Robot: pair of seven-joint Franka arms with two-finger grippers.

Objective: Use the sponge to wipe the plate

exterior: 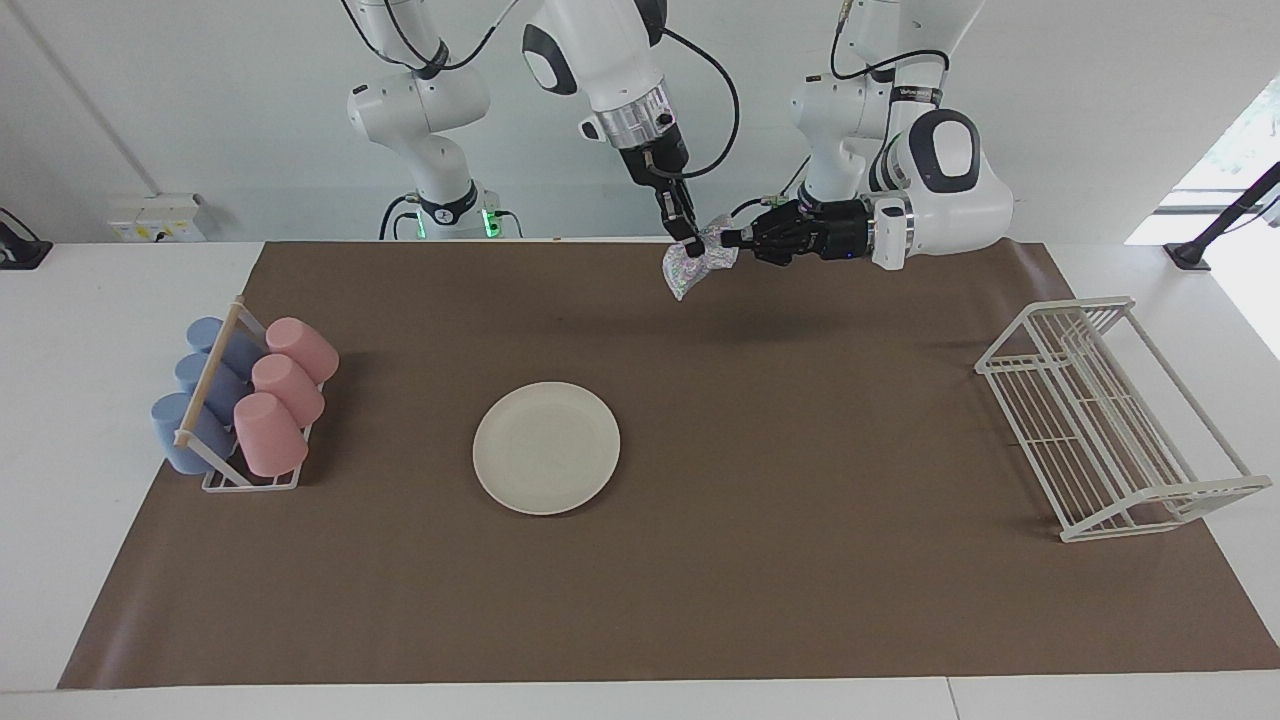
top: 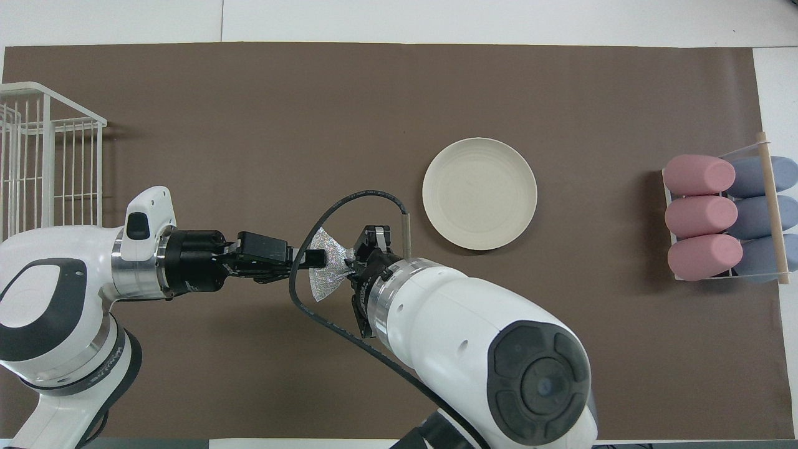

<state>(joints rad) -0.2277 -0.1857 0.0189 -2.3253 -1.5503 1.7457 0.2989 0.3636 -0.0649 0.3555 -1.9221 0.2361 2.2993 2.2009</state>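
Note:
The plate sits on my right gripper's side with both grippers at the sponge [top: 327, 267], so next my left gripper moves away before my right gripper wipes the plate [top: 479, 193].
The off-white plate [exterior: 546, 448] lies flat on the brown mat [exterior: 800, 580], toward the right arm's end of the middle; it also shows in the overhead view [top: 479, 194]. The silvery mesh sponge [exterior: 690, 275] hangs in the air over the middle of the mat, well apart from the plate; it also shows in the overhead view [top: 324, 284]. My right gripper [exterior: 690, 243] points down and is shut on the sponge's pinched middle [top: 360, 259]. My left gripper [exterior: 738, 238] reaches in level and meets the sponge's upper wing [top: 318, 256].
A white wire rack [exterior: 1110, 420] stands at the left arm's end of the mat. A holder with pink cups [exterior: 285, 395] and blue cups [exterior: 200, 395] stands at the right arm's end, beside the plate. A black cable [top: 324, 224] loops by the grippers.

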